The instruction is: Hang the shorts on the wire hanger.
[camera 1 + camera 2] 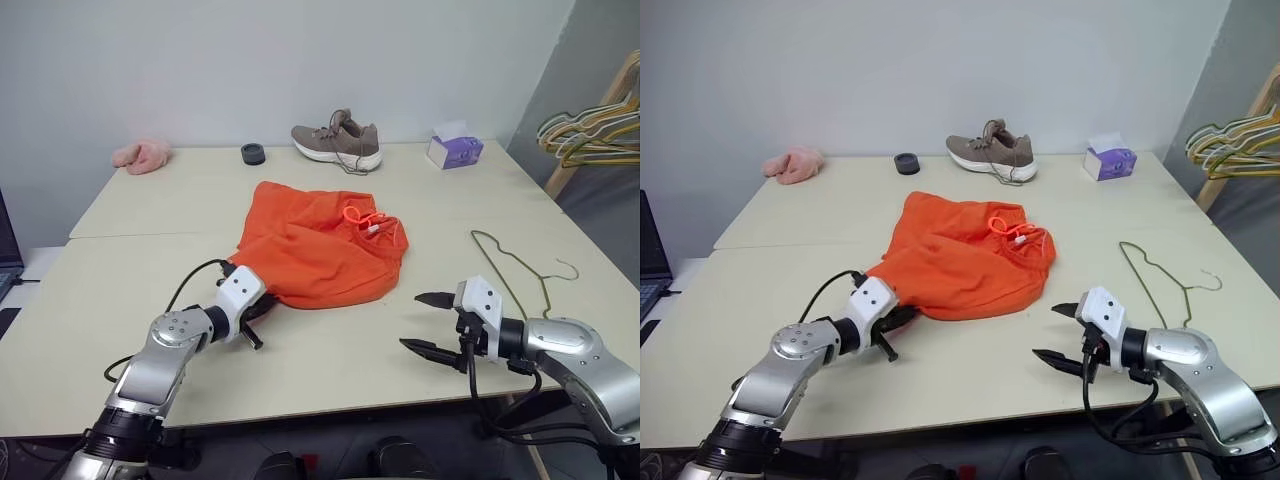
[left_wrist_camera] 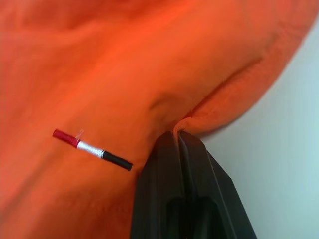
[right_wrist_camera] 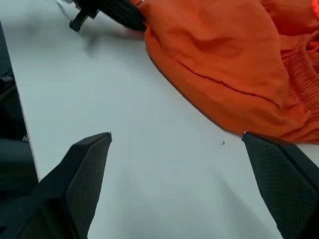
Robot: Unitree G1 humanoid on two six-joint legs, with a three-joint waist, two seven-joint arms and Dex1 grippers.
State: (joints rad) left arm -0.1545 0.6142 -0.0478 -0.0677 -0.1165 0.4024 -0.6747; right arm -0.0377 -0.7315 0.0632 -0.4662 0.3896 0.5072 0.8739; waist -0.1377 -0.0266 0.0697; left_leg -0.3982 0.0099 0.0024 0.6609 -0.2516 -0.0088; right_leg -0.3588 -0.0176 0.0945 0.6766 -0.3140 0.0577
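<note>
My gripper will make the orange shorts spread out flatter and show both legs when it pulls their near edge, because loose folds bunch next to the shorts' waistband.
The orange shorts lie crumpled in the middle of the table, waistband and drawstring toward the right. My left gripper is at their near-left corner, shut on the hem; the left wrist view shows the fingertips pinching a fold of orange fabric. The wire hanger lies flat on the table to the right of the shorts, hook pointing right. My right gripper hovers open just left of the hanger, near the shorts' front-right edge, with nothing between its fingers.
Along the far edge of the table sit a brown shoe, a purple tissue box, a small black ring and a pink fluffy cloth. A bunch of coloured hangers hangs at the right.
</note>
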